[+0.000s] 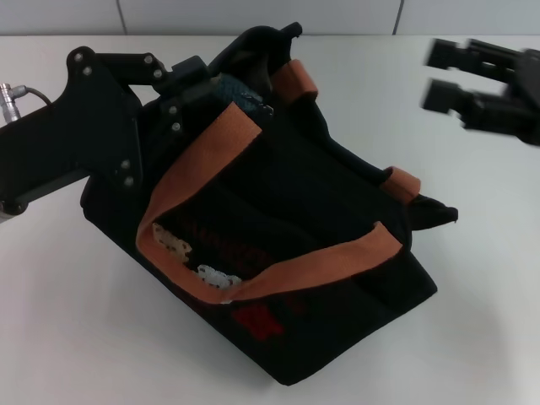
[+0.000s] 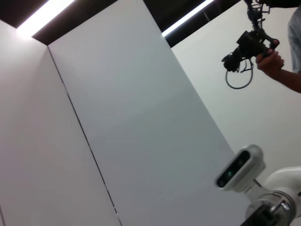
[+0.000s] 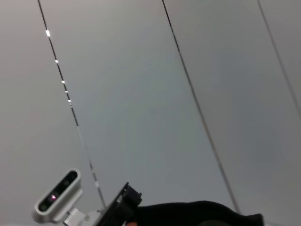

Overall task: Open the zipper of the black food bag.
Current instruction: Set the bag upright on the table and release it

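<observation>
The left gripper is pinning the bag's end beside the fuzzy teal item inside the bag, so it should keep its hold there while the right gripper reaches across to the zipper slider.
The black food bag lies tilted on the white table, its orange-brown straps draped over the side that faces up. My left gripper is at the bag's far left end, its fingers closed together on the fabric there. The zipper runs along the bag's upper edge toward a black tail at the right end; I cannot make out its pull tab. My right gripper hovers open above the table at the upper right, apart from the bag. A dark part of the bag shows in the right wrist view.
White tabletop surrounds the bag, with a tiled wall behind. A teal item peeks out at the bag's left end. The left wrist view shows wall panels and a person's hand holding a camera rig.
</observation>
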You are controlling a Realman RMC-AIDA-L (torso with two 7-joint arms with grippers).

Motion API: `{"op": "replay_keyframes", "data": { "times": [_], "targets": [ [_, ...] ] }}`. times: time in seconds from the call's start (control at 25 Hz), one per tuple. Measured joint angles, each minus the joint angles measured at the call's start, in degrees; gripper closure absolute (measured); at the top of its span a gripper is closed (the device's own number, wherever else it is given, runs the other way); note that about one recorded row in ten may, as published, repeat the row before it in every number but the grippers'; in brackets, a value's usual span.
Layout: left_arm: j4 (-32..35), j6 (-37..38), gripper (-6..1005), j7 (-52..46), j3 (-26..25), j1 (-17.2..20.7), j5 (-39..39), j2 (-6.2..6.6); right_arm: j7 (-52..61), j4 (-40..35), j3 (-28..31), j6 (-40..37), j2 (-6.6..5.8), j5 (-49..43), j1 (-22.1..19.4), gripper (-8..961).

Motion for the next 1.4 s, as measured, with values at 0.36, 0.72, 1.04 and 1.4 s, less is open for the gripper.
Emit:
{"op": "replay_keyframes", "data": {
  "times": [0.36,0.72,1.04,1.4],
  "targets": [
    [1.30,-0.58,896,0.16,2.47,-0.04,-1.24,0.01,22.32,-14.82,-8.94,1.49,-0.17,-6.63,6.06,380],
    [1.36,-0.66,896,0.84,2.86,-0.07,-1.25,0.01,38.61,-27.82,-14.94,4.75,-0.23,-12.71,9.56,442],
    [1.43,-0.64,896,0.96,3.47,-0.07,-1.38,0.01,47.82,-28.90,-20.94,10.07,-0.34,-20.00,15.43,440],
    [1.53,-0.53,897,1.01,3.50,-0.10,-1.50,0.01,52.60,-29.14,-24.57,10.36,-0.27,-24.44,19.45,441]
  ]
}}
